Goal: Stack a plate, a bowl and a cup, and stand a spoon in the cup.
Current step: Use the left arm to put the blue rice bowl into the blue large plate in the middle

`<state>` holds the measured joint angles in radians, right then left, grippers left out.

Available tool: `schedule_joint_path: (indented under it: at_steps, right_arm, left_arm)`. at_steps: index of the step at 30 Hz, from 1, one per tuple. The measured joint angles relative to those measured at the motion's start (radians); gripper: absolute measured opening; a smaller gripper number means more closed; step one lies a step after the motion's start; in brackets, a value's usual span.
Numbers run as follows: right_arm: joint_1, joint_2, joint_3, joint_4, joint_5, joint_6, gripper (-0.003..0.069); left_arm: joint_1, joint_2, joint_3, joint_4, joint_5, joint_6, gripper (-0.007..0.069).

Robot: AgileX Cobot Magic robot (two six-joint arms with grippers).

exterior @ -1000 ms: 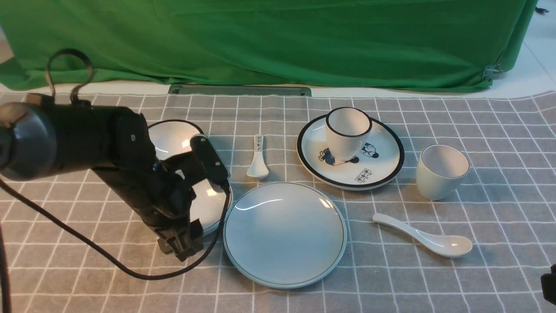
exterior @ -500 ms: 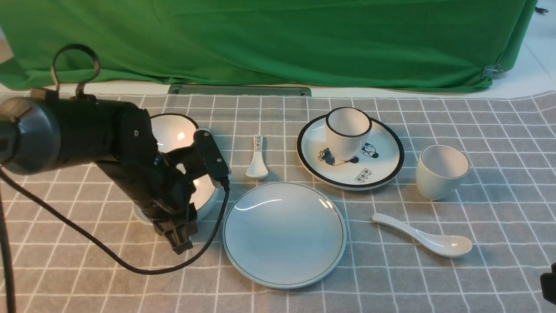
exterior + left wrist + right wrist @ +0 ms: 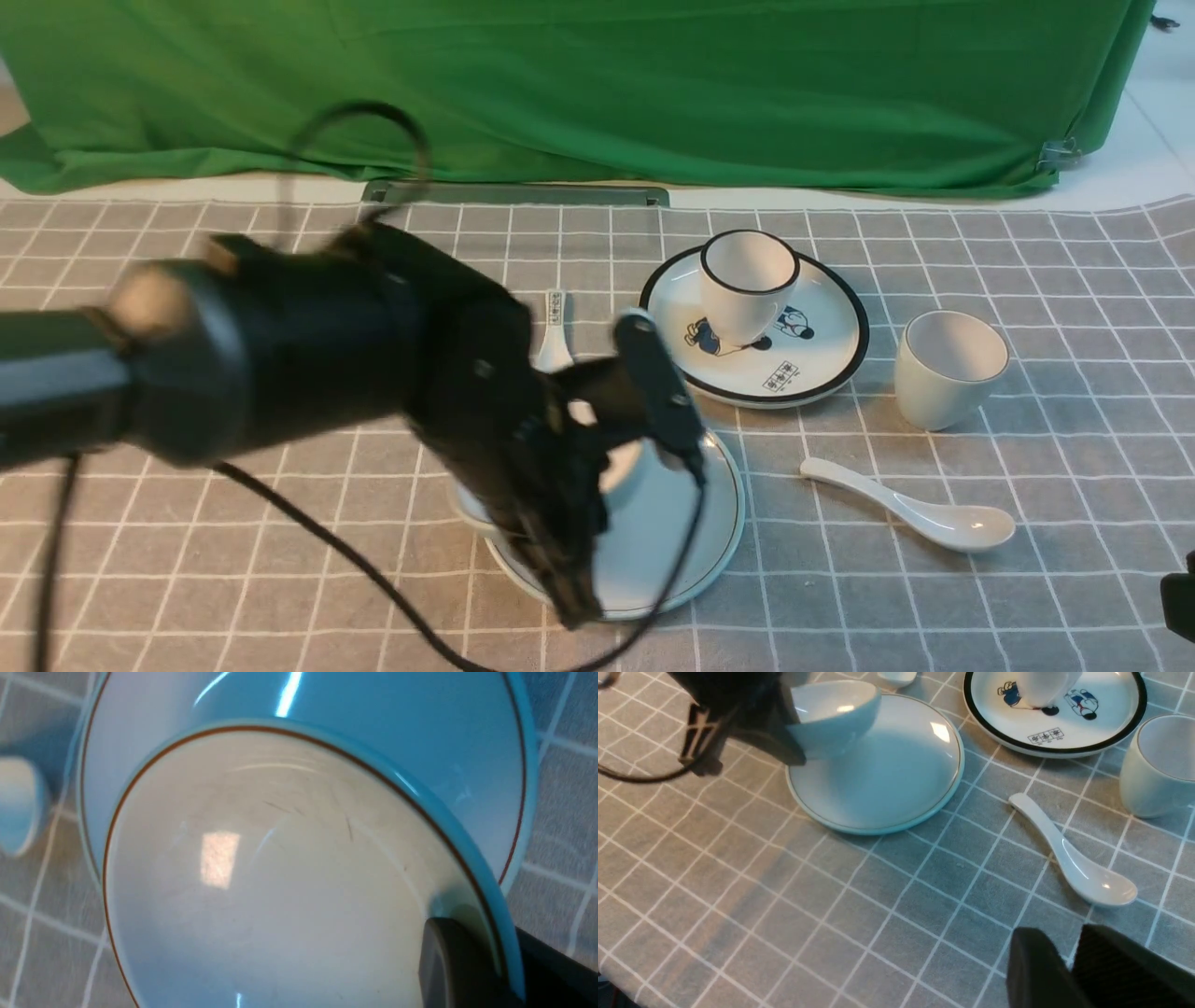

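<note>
The off-white cup (image 3: 952,368) gets thinner down to a narrow base (image 3: 927,414), so it will come to rest upright inside the plain white bowl when the robot lowers it there.
My left gripper (image 3: 571,597) is shut on the near rim of the plain white bowl (image 3: 621,462), one finger (image 3: 453,970) inside it and the other outside. The bowl (image 3: 280,882) hangs tilted over the left part of the large plain plate (image 3: 672,532), and the right wrist view shows the bowl (image 3: 836,714) raised above the plate (image 3: 887,779). The off-white cup (image 3: 948,369) stands at the right. In front of it lies the big white spoon (image 3: 910,509). My right gripper (image 3: 1069,961) hovers high near the spoon's scoop (image 3: 1101,886), jaws slightly open and empty.
A black-rimmed plate with cartoon figures (image 3: 822,355) carries a black-rimmed cup (image 3: 747,280) behind the plain plate. A small marked spoon (image 3: 554,336) lies behind my left arm. The arm's cable (image 3: 327,551) trails over the checked cloth. A green drape hangs at the back.
My left gripper closed on the bowl's rim at the left, lifted it and swung it right, over the plain plate. The other dishes kept their places.
</note>
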<state>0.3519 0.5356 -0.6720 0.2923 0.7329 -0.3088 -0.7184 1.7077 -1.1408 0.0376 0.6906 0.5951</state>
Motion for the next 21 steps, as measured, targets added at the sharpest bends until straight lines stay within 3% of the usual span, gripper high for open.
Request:
schedule_joint_path:
  at_steps: [9,14,21]
  right_arm:
    - [0.0,0.0,0.0,0.0,0.015,-0.001,0.0183]
    - [0.0,0.001,0.0,0.0,0.015,0.008,0.0239]
    - [0.0,0.072,-0.015,-0.001,0.047,0.053,0.0377]
  left_arm:
    - [-0.03,0.123,-0.087,0.035,-0.032,-0.001,0.0034]
    - [-0.03,0.123,-0.089,0.018,-0.021,0.007,0.0054]
    - [-0.03,0.131,-0.089,-0.054,0.012,0.026,0.0243]
